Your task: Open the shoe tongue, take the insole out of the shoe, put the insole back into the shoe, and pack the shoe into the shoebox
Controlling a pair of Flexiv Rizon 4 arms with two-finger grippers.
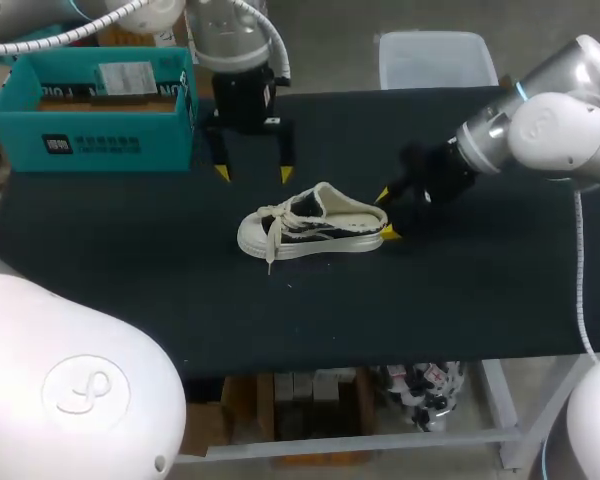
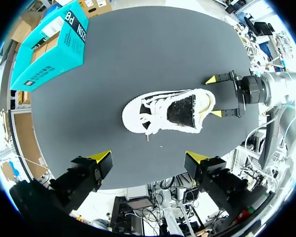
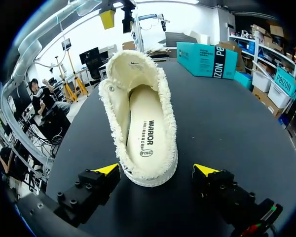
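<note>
A clear line follows the cream insole's edge (image 3: pixel 130 114), so the insole (image 3: pixel 147 123) will come out in one piece when the robot pulls it from the held shoe.
A white low sneaker (image 1: pixel 315 225) with dark side panels and loose laces lies mid-table, toe toward the view's left. My right gripper (image 1: pixel 386 213) is at its heel, open. In the right wrist view the heel (image 3: pixel 148 175) sits between the yellow fingertips (image 3: pixel 107 169) with a gap on each side. The cream insole (image 3: pixel 147 131) lies flat inside the shoe. My left gripper (image 1: pixel 253 173) hangs open behind the shoe and above the table, holding nothing. From the left wrist, the shoe (image 2: pixel 167 111) is ahead of that gripper (image 2: pixel 148 158). The teal shoebox (image 1: pixel 95 110) stands open at the back left.
The black table top (image 1: pixel 460 290) has bare room in front of the shoe and to its right. The shoebox (image 2: pixel 49 47) takes up the far left corner. The right arm's silver links (image 1: pixel 550 125) reach in over the table's right side.
</note>
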